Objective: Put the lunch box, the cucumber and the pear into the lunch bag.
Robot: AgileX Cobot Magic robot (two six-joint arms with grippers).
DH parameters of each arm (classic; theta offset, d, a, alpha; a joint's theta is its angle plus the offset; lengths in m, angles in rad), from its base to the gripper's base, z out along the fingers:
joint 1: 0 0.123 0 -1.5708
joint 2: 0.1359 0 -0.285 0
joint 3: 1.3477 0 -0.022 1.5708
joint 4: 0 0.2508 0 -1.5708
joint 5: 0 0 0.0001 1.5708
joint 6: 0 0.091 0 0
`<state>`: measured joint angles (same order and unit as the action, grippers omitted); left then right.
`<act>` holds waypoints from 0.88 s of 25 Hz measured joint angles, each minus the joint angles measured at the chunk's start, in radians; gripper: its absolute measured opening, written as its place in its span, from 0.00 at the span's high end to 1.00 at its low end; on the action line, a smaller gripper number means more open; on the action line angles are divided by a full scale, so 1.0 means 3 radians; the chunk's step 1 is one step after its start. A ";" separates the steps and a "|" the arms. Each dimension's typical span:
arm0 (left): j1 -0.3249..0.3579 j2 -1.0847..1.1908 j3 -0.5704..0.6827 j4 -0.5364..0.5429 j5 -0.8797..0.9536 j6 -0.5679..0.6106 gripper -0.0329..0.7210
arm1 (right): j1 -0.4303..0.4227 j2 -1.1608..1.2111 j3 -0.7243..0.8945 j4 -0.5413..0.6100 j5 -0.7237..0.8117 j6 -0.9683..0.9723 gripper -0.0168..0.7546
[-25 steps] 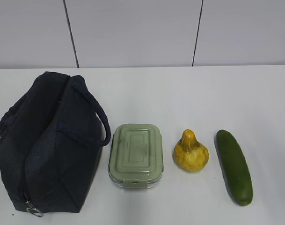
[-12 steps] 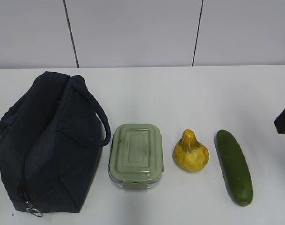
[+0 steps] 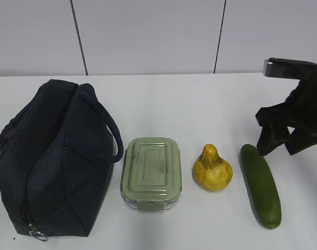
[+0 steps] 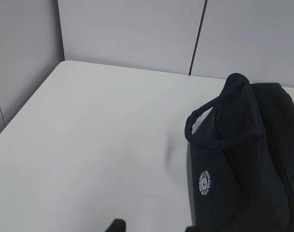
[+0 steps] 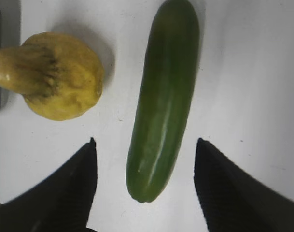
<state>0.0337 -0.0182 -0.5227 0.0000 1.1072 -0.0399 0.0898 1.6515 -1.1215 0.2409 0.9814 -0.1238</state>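
Observation:
The right gripper's fingers are lined up across the cucumber's width (image 5: 159, 135), clear of the pear, so the robot should keep lowering them until they reach the cucumber's far end (image 3: 251, 158) and then close them.
The navy lunch bag (image 3: 54, 156) lies at the left, unzipped with its top open and its ring pull at the near end. The sage-green lunch box (image 3: 151, 172), the yellow pear (image 3: 212, 169) and the dark green cucumber (image 3: 260, 185) lie in a row to its right. My right gripper (image 3: 281, 148) is open and empty, hovering over the cucumber's far end. In the right wrist view the cucumber (image 5: 163, 101) lies between the spread fingers of that gripper (image 5: 146, 140), with the pear (image 5: 55, 75) to the left. My left gripper (image 4: 154, 227) is open and empty beside the bag (image 4: 248, 159).
The white table (image 3: 200, 104) runs back to a grey panelled wall. The bag's loop handle (image 3: 109, 130) droops towards the lunch box. In the left wrist view the table's edge (image 4: 26, 104) lies to the left of the bag.
My right arm has come in from the right edge and moved left to above the cucumber's far end. The bag, lunch box, pear and cucumber have not moved.

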 joint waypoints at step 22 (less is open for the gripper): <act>0.0000 0.0000 0.0000 0.0000 0.0000 0.0000 0.64 | 0.0101 0.1278 -0.0621 -0.0241 0.0171 0.0232 0.34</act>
<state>0.0337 -0.0182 -0.5227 0.0000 1.1072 -0.0399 0.1202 2.0350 -1.3080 0.1687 1.0328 -0.0543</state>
